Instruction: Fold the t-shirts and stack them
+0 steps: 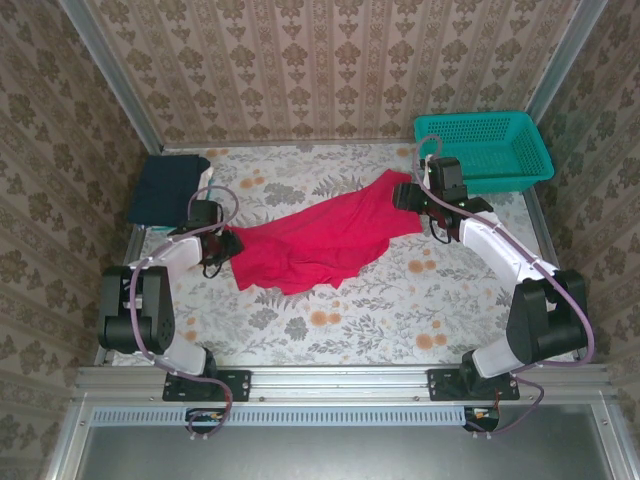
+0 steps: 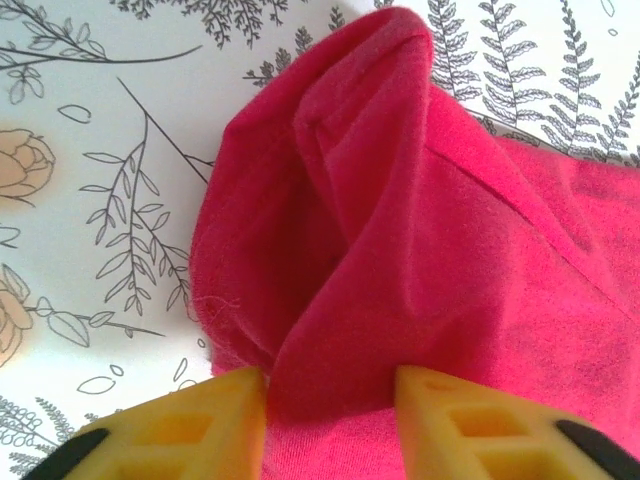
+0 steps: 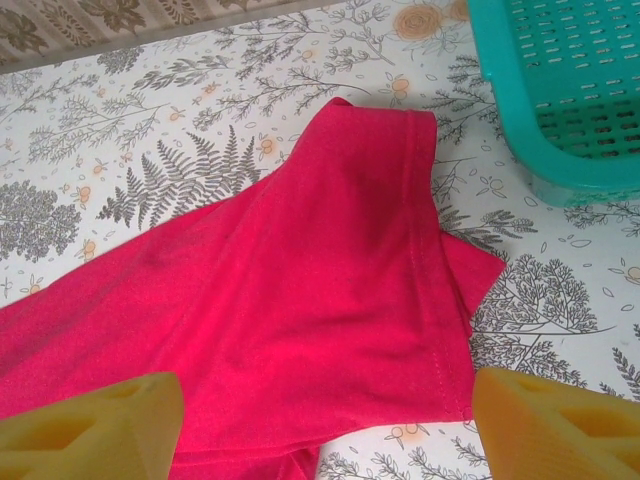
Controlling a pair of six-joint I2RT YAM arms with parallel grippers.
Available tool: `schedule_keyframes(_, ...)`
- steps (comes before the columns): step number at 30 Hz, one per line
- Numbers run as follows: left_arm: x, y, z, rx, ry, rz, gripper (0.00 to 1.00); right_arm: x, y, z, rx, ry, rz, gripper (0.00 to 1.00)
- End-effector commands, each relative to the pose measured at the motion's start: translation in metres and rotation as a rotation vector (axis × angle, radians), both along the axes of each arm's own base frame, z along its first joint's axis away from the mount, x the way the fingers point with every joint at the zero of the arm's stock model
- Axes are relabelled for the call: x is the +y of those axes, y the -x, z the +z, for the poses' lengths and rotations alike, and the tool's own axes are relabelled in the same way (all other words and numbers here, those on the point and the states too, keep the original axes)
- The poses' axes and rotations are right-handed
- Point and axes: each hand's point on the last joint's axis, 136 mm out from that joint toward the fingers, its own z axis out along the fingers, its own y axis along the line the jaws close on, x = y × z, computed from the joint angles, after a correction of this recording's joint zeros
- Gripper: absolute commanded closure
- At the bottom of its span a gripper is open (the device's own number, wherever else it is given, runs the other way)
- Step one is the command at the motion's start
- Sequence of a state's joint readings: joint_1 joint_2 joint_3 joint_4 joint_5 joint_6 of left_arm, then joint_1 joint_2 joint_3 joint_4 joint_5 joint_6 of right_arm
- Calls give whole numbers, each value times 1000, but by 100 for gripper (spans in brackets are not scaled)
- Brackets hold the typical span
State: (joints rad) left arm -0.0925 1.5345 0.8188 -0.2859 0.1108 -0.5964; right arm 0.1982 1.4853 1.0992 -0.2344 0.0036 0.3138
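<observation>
The red t-shirt [image 1: 322, 238] will fall open into a wide sheet when I lift it, because a corner of cloth [image 3: 474, 268] is sticking out under the hemmed edge.
A bright red t-shirt [image 1: 320, 240] lies crumpled and stretched diagonally across the flowered table, from the left middle toward the back right. My left gripper [image 1: 222, 247] is at its left end. In the left wrist view its yellow fingers [image 2: 210, 425] press on both sides of a raised fold of the red cloth [image 2: 420, 230], which fills the gap at the left gripper [image 2: 332, 400]. My right gripper [image 1: 405, 195] hangs over the shirt's far right end, open wide [image 3: 325, 420], with a hemmed edge of the shirt [image 3: 300, 290] below it. A folded dark navy t-shirt [image 1: 168, 188] rests at the back left.
A teal plastic mesh basket [image 1: 485, 150] stands at the back right corner, close beside the right gripper, its corner in the right wrist view [image 3: 570, 90]. Patterned walls close in the table on three sides. Bare tablecloth [image 1: 380, 320] lies in front of the shirt.
</observation>
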Motion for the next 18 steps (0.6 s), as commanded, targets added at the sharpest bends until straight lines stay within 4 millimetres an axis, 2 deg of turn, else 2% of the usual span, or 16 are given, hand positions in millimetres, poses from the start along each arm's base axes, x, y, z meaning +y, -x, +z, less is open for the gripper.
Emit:
schedule_keyframes(1, -4, -6, 8, -25, 40, 6, 71, 1, -2, 13, -30, -15, -7, 23)
schedule_keyframes(8, -2, 0, 18, -40, 38, 18, 99, 0, -2, 9, -23, -19, -13, 23)
schedule_keyframes(12, -1, 4, 28, -62, 39, 17, 100, -4, -2, -4, 1, -23, -54, 23)
schedule_keyframes(18, 6, 13, 48, -101, 31, 50, 100, -15, -1, -56, 122, -11, -156, 28)
